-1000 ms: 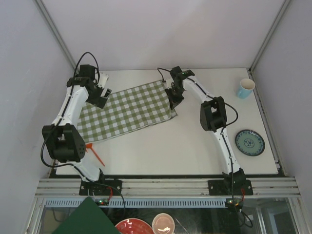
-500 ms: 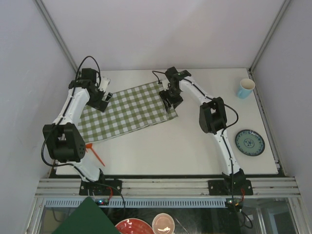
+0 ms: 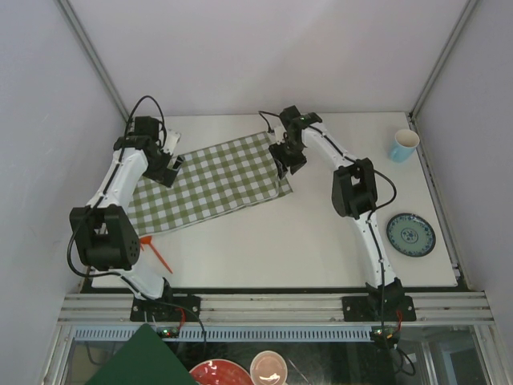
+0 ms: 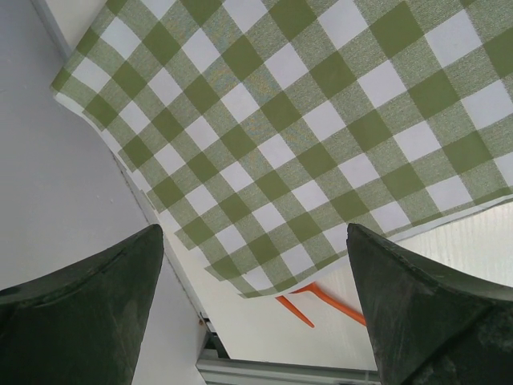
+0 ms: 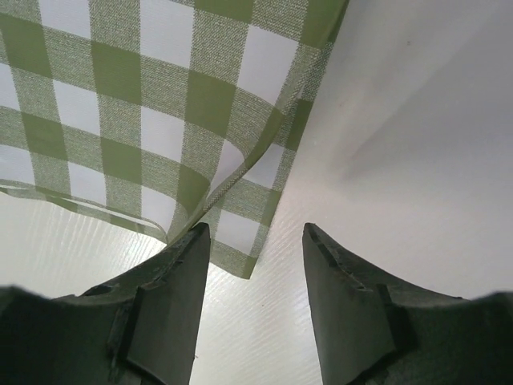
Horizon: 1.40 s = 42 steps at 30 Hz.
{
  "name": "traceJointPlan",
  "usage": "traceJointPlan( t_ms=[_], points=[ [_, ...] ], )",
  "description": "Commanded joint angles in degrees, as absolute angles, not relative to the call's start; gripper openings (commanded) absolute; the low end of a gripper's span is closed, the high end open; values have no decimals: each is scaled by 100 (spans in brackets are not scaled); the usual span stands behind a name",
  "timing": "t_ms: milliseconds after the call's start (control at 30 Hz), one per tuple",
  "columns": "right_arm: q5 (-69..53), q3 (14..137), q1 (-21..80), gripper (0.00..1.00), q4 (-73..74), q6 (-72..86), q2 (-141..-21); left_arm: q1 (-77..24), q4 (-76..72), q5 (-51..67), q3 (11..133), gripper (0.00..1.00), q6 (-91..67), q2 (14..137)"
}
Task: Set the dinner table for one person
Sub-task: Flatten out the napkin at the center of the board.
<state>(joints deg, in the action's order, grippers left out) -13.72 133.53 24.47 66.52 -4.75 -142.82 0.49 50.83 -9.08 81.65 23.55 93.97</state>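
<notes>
The cloth's folded corner [image 5: 171, 231] is outside my right gripper's open fingers, so I should go back and pinch the upper layer [image 5: 186, 207] before pulling the cloth toward the plate.
The green-and-white checked cloth [image 3: 210, 183] lies slanted on the left half of the dinner table [image 3: 313, 241]. My left gripper [image 3: 166, 165] hovers over the cloth's left end, wide open and empty; in its wrist view the cloth [image 4: 304, 120] spreads flat beneath the left gripper [image 4: 256, 281]. My right gripper [image 3: 288, 164] is above the cloth's right corner, open with nothing between its fingers. In the right wrist view, the corner of the cloth [image 5: 160, 120] lies folded over, just beyond the right gripper [image 5: 255, 241].
An orange utensil [image 3: 156, 253] lies by the cloth's near-left corner, partly under it [image 4: 321, 301]. A light blue cup [image 3: 404, 145] stands at the far right and a patterned plate [image 3: 410, 234] at the right edge. Red bowl [image 3: 216, 374] below the table's front rail.
The right gripper has opened and let go of the cloth's right corner, which now lies on the table. The left gripper has drifted slightly towards the near side.
</notes>
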Motion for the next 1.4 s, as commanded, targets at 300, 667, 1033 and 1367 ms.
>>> traceJointPlan(
  t_ms=[300, 667, 1033, 1367],
  points=[
    [-1972, 13973, 2399, 47, 6758, -29, -14282, 16, 4843, -1056, 8031, 100, 2366, 9154],
    [-1832, 13792, 2113, 50, 6667, 86, -14417, 17, 4825, -1008, 7924, 100, 2390, 9071],
    [-2060, 13189, 1818, 48, 6562, 109, -14249, 17, 4860, -891, 7916, 100, 2393, 9064],
    [-2559, 13046, 1643, 48, 6601, 213, -14211, 17, 4860, -943, 7919, 100, 2406, 9124]
  ],
)
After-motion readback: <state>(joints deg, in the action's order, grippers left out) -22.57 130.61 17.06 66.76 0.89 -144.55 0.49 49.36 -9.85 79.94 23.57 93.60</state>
